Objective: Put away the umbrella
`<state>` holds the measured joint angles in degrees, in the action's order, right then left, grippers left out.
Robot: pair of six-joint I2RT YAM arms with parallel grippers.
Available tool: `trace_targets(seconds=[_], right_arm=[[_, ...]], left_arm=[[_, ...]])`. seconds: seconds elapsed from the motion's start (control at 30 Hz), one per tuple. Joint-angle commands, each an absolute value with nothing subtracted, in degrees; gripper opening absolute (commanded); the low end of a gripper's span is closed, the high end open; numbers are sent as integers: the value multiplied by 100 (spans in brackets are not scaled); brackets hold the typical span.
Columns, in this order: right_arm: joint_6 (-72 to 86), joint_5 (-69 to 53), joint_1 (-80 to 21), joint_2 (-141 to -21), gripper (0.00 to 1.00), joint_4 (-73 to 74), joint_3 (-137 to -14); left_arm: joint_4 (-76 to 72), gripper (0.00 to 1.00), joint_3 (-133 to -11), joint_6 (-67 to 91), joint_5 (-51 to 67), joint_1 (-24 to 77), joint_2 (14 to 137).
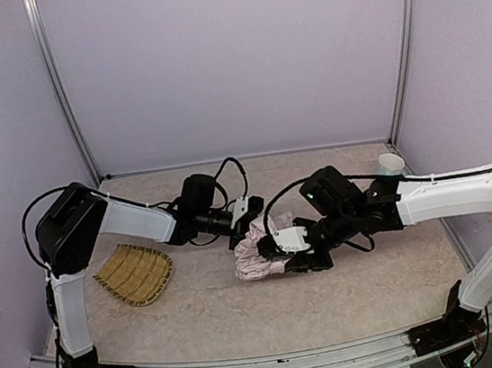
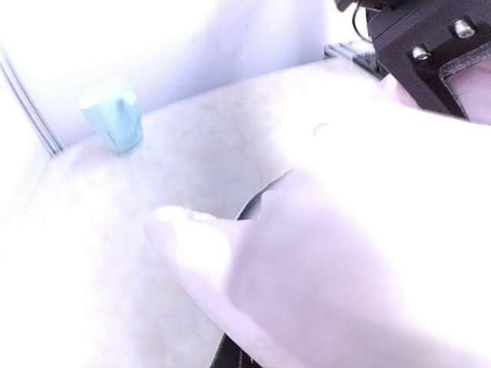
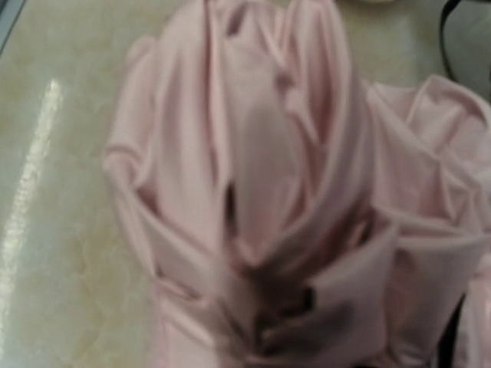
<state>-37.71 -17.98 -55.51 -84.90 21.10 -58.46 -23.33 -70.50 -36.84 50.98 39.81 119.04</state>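
Note:
I continue to hold the umbrella's far end (image 1: 255,232) steady with my left gripper until the umbrella settles lower and then let go, because my right gripper is holding the umbrella's gathered folds (image 1: 251,262).
The umbrella (image 1: 258,253) lies collapsed in the middle of the table as a crumpled pale pink bundle. My left gripper (image 1: 247,211) reaches in from the left and is shut at the bundle's far end. In the left wrist view pink fabric (image 2: 360,261) with a strip of black lining covers the lower right of the frame and hides the fingers. My right gripper (image 1: 284,250) comes from the right and is buried in the bundle's near side. In the right wrist view the umbrella's folds (image 3: 261,192) gather toward the jaws, which the cloth covers.
A woven straw tray (image 1: 134,273) lies at the front left. A small pale cup (image 1: 391,163) stands at the back right, and the left wrist view shows this cup (image 2: 112,119) too. The right arm's black wrist (image 2: 430,54) is close above the fabric. Walls enclose three sides.

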Motion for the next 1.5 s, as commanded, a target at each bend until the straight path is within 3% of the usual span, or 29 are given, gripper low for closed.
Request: trace_targets(seconds=[0.0, 0.4, 0.63, 0.7, 0.8, 0.97, 1.17, 1.33, 1.47], right_arm=[[-3718, -2809, -6046, -8947, 0, 2563, -5392], [-3487, -1902, -6188, -10364, 0, 2853, -5379], [-3256, -1841, -6188, -10598, 0, 3015, -5359], [-3186, -1793, -6175, -10689, 0, 3120, -5389], [-3073, -1715, -6108, -10818, 0, 3236, -5457], [-2905, -1895, -5864, -10875, 0, 3359, -5603], [-2816, -2542, -5516, -11002, 0, 3679, -5873], [-2682, -3088, -5152, -11282, 0, 3890, -6092], [-2687, -3479, -4907, -11552, 0, 4194, -6382]], left_arm=[[-2952, 0, -6910, -3726, 4208, 3747, 11745], [-2876, 0, -6548, -4356, 3576, 4006, 11650], [-3320, 0, -6428, -4269, 2577, 4089, 11781], [-3666, 8, -6364, -4059, 2065, 4079, 11810], [-4017, 33, -6341, -3559, 1381, 3997, 11779], [-4815, 61, -5631, -2300, 1372, 3558, 10943], [-5078, 60, -3940, -1974, 1690, 3744, 8873], [-3898, 56, -2833, -2436, 2110, 4564, 7165], [-2772, 59, -2593, -2731, 2268, 5205, 6726]])
